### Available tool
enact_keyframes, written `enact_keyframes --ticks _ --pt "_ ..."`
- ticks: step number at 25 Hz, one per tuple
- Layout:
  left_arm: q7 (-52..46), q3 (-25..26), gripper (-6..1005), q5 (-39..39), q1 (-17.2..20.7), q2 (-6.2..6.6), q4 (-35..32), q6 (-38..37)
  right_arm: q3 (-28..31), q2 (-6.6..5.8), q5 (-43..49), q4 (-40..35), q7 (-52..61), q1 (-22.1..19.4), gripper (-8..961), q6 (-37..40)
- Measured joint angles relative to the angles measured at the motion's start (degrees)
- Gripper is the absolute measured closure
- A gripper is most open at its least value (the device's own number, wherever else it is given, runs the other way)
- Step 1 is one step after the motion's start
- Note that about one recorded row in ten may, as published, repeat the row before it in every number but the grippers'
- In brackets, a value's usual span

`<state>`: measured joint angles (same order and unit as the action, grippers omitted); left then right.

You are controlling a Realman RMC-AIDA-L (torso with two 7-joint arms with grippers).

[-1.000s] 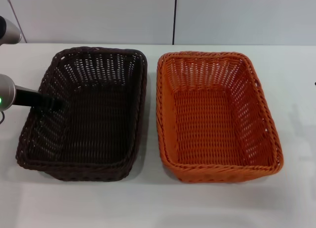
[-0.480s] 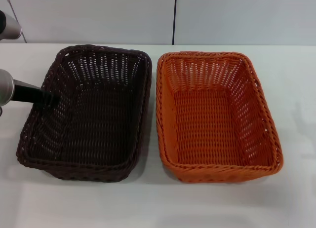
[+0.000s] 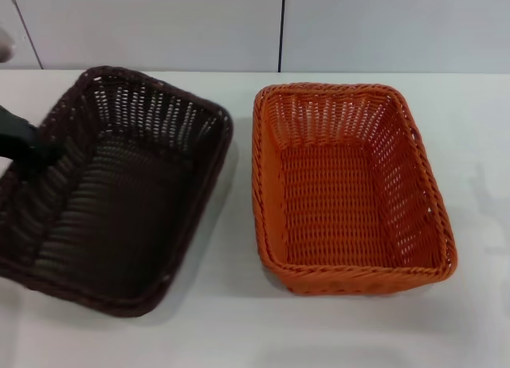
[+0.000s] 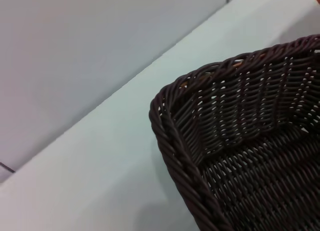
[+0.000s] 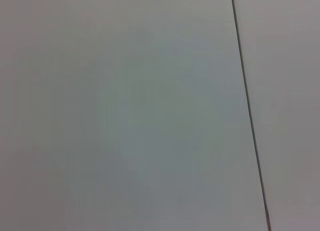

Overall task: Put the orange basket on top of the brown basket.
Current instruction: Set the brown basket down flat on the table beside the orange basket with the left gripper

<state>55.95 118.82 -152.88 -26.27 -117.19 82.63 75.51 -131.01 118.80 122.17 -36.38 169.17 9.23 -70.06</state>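
Note:
The brown basket [image 3: 115,194] is hanging slanted and tipped in my left gripper. Next, I swing it to the right, turn it broadside and put it down flat close beside the orange basket.
The brown basket [image 3: 119,201] is held over the left of the white table, turned at an angle with its left side raised. My left gripper [image 3: 32,149] reaches in from the left edge and is shut on that basket's left rim. The left wrist view shows one corner of the brown basket [image 4: 240,141] close up, but not my fingers. The orange basket [image 3: 343,185] sits flat on the table to the right, apart from the brown one and empty. My right gripper is out of view.
Only the orange basket rests on the white table [image 3: 239,328], with bare surface in front of it and between the two baskets. A grey panelled wall [image 3: 159,25] with a vertical seam runs along the back edge. The right wrist view shows only a wall panel [image 5: 125,111].
The brown basket has swung leftward and rotated, its left side rising with my left gripper; the gap to the orange basket has widened. The orange basket has not moved.

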Motion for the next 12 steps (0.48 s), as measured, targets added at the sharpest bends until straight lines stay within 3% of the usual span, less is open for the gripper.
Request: enact_keyframes --ticks 4,12 --pt "11.09 5.16 733 0.71 -1.57 1.17 -0.96 5.34 -0.21 0.14 0.1 -0.72 0.0 -0.38 151 -0.31" --pt "25.34 6.16 733 1.3 -3.31 2.72 -2.0 8.77 -0.86 0.33 0.47 -2.57 -0.32 -1.45 153 -1.59"
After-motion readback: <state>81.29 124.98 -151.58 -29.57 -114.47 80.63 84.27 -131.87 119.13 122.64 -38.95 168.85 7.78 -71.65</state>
